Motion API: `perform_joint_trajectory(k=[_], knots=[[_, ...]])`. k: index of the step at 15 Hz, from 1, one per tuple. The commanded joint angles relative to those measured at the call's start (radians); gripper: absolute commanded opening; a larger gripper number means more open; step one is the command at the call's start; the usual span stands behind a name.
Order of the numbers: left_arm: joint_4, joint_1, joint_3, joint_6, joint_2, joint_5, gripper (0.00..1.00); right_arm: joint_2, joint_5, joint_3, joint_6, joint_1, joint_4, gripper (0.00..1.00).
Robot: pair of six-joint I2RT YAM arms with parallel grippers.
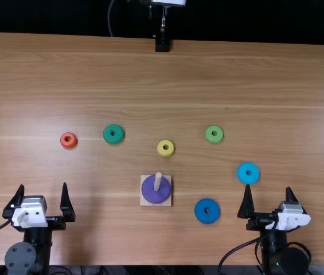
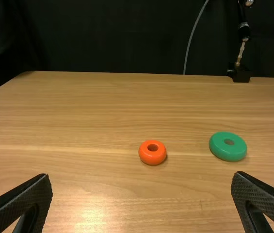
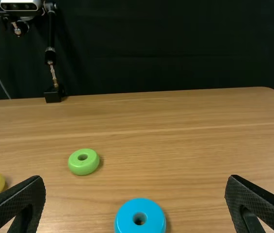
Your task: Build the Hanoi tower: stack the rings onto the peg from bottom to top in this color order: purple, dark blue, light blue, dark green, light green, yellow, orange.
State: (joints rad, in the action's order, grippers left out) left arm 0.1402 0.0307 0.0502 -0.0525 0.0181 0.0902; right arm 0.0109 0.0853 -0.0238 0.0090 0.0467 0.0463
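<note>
My gripper will lower the dark blue ring (image 1: 207, 211) over the peg. The dark blue ring should settle and leave a purple rim in sight, because the purple ring (image 1: 155, 191) is wider.
In the top view my left gripper (image 1: 42, 200) stands open at the lower left, and my right gripper (image 1: 269, 201) is open at the lower right. The purple ring (image 1: 152, 193) lies around the peg (image 1: 157, 181) on its square base (image 1: 144, 201). Loose on the table are the dark blue ring (image 1: 207, 211), light blue ring (image 1: 248, 173), dark green ring (image 1: 113, 134), light green ring (image 1: 214, 134), yellow ring (image 1: 166, 148) and orange ring (image 1: 68, 140). The left gripper (image 2: 142, 201) has nothing between its fingers; the right gripper (image 3: 135, 204) faces the light blue ring (image 3: 127, 218).
The wooden table (image 1: 253, 74) extends far beyond the rings. At its far edge stands a black mount (image 1: 162, 44) with a cable nearby. A black cable (image 1: 236, 248) loops beside the right arm.
</note>
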Motion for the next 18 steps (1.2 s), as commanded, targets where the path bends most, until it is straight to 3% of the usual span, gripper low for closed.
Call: perform_joint_trajectory(k=[1, 10, 14, 18], knots=[[0.014, -0.003, -0.050, 0.012, -0.018, 0.002, 1.00, -0.011, -0.006, 0.009, 0.002, -0.010, -0.003, 1.00], [0.014, -0.002, -0.050, 0.012, -0.018, 0.002, 1.00, -0.011, -0.006, -0.005, 0.002, -0.018, -0.001, 1.00], [0.014, -0.002, -0.050, 0.012, -0.018, 0.002, 1.00, 0.018, -0.002, -0.232, 0.006, -0.030, -0.001, 1.00], [0.014, -0.003, -0.050, 0.012, -0.018, 0.002, 1.00, 0.271, 0.005, -0.444, 0.011, -0.022, -0.001, 1.00]])
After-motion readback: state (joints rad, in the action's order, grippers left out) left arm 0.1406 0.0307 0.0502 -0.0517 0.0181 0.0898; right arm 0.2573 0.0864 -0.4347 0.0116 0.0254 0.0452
